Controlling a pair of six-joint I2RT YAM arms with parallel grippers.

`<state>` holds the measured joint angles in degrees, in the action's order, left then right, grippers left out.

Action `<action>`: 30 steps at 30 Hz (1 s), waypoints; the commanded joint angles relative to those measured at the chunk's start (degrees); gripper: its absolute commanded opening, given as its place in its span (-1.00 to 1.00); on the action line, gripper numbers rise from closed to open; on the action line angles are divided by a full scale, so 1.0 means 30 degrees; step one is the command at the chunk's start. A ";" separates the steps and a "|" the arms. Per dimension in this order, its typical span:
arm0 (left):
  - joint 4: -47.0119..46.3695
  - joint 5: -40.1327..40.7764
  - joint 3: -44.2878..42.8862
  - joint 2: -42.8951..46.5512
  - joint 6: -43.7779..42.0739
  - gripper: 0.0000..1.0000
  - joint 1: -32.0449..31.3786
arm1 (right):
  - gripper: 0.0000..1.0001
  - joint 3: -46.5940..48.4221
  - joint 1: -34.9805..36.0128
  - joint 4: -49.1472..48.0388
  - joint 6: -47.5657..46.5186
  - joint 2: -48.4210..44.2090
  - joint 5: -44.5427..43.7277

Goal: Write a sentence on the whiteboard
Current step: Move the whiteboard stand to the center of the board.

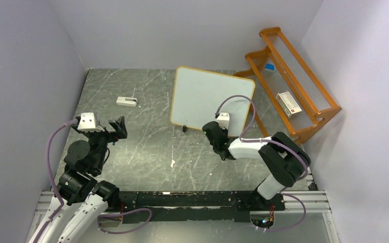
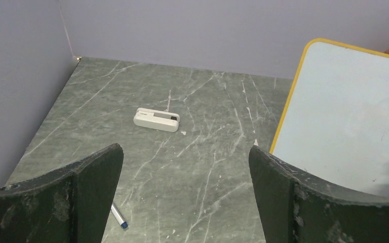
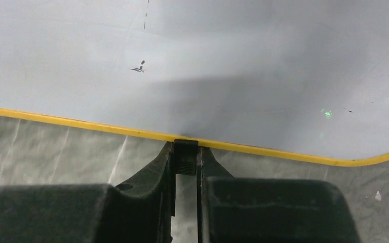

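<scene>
My right gripper is holding the whiteboard's black foot (image 3: 186, 157), and the table (image 1: 154, 116) toward the eraser is clear. I go on pulling until the whiteboard's frame is clear of the orange rack.
The whiteboard (image 1: 210, 96) stands tilted at the back middle of the table, white with a thin orange-yellow frame. Its face (image 3: 207, 61) carries only a few small dark specks; the sentence is not in view. My right gripper (image 3: 186, 152) is at the board's lower edge, shut on one small black foot (image 3: 186, 161) under the frame. From above, the right gripper (image 1: 211, 129) sits low near the middle of the board's bottom edge. The other foot (image 1: 185, 128) stands free. My left gripper (image 2: 185, 149) hovers open and empty over the table, left of the whiteboard (image 2: 344, 126).
A white eraser (image 2: 156, 119) lies left of the board, also seen from above (image 1: 126, 101). A blue-tipped marker (image 2: 119, 217) lies under my left finger. An orange wooden rack (image 1: 304, 96) at the right holds a small box (image 1: 287, 104). Walls close three sides.
</scene>
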<state>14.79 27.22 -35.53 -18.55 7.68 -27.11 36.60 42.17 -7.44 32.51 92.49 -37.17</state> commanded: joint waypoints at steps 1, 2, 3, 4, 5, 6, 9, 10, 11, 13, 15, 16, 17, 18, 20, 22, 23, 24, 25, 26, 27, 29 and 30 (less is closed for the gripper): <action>-0.0308 0.0122 -0.0196 0.0082 -0.0190 0.96 -0.0070 | -1.00 -0.1318 0.1216 -0.1694 -0.2146 -0.1489 0.2288; -0.0301 0.0121 -0.0198 0.0120 -0.0188 0.96 -0.0066 | -1.00 -0.1607 0.1508 -0.2025 -0.2460 -0.1681 0.2506; -0.0289 0.0124 -0.0198 0.0132 -0.0203 0.96 -0.0073 | -1.00 -0.1871 0.1687 -0.2340 -0.2675 -0.1771 0.2727; -0.0273 0.0132 -0.0198 0.0149 -0.0212 0.96 -0.0073 | -1.00 -0.2083 0.1837 -0.2586 -0.2826 -0.1855 0.3052; -0.0271 0.0126 -0.0198 0.0169 -0.0216 0.96 -0.0066 | -1.00 -0.2421 0.1893 -0.2913 -0.3207 -0.1943 0.3528; -0.0285 0.0125 -0.0191 0.0230 -0.0239 0.96 -0.0058 | -1.00 -0.2665 0.1969 -0.3269 -0.3471 -0.2071 0.3891; -0.0213 0.0097 -0.0169 0.0303 -0.0248 0.96 -0.0073 | -1.00 -0.3160 0.2061 -0.4056 -0.4369 -0.2489 0.5093; -0.0170 0.0081 -0.0169 0.0320 -0.0247 0.96 -0.0073 | -1.00 -0.3262 0.2104 -0.4254 -0.4744 -0.2611 0.5530; -0.0155 0.0079 -0.0169 0.0337 -0.0246 0.96 -0.0073 | -1.00 -0.3345 0.2181 -0.4319 -0.5015 -0.2663 0.5760; -0.0161 0.0093 -0.0141 0.0394 -0.0246 0.96 -0.0073 | -1.00 -0.3454 0.2227 -0.4244 -0.5284 -0.2822 0.5868; -0.0114 0.0172 -0.0168 0.0403 -0.0232 0.96 -0.0073 | -1.00 -0.3661 0.2257 -0.4179 -0.5506 -0.3104 0.6046; -0.0082 0.0251 -0.0169 0.0410 -0.0219 0.96 -0.0066 | -1.00 -0.3761 0.2268 -0.4145 -0.5641 -0.3296 0.6157; -0.0068 0.0283 -0.0169 0.0425 -0.0232 0.96 -0.0065 | -1.00 -0.3835 0.2262 -0.4049 -0.5753 -0.3507 0.6176; -0.0073 0.0324 -0.0169 0.0438 -0.0241 0.96 -0.0072 | -1.00 -0.3892 0.2286 -0.3930 -0.5928 -0.3698 0.6328; -0.0088 0.0428 -0.0147 0.0510 -0.0247 0.96 -0.0073 | -1.00 -0.3937 0.2372 -0.3724 -0.6166 -0.4011 0.6427; -0.0095 0.0554 -0.0125 0.0527 -0.0250 0.96 -0.0073 | -1.00 -0.3923 0.2421 -0.3535 -0.6228 -0.4207 0.6491; -0.0095 0.0618 -0.0134 0.0528 -0.0254 0.96 -0.0073 | -1.00 -0.3936 0.2435 -0.3504 -0.6174 -0.4192 0.6496; -0.0080 0.0677 -0.0139 0.0528 -0.0222 0.96 -0.0070 | -1.00 -0.3945 0.2436 -0.3479 -0.6133 -0.4135 0.6500; -0.0092 0.0707 -0.0140 0.0513 -0.0218 0.96 -0.0073 | -1.00 -0.3891 0.2451 -0.3420 -0.6034 -0.4044 0.6475; -0.0080 0.0732 -0.0140 0.0507 -0.0217 0.96 -0.0059 | -1.00 -0.3841 0.2465 -0.3369 -0.6007 -0.3967 0.6472; -0.0053 0.0761 -0.0140 0.0503 -0.0192 0.96 -0.0072 | -1.00 -0.3838 0.2484 -0.3352 -0.5953 -0.3876 0.6372; -0.0036 0.0865 -0.0140 0.0475 -0.0159 0.96 -0.0073 | -1.00 -0.3796 0.2495 -0.3307 -0.5889 -0.3820 0.6169; -0.0036 0.0907 -0.0140 0.0455 -0.0173 0.96 -0.0073 | -0.97 -0.3840 0.2491 -0.3300 -0.5843 -0.3845 0.6093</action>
<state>14.87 28.42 -35.53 -17.54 7.66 -27.14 24.99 48.88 -16.43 15.55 81.25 -19.84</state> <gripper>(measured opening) 0.978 0.149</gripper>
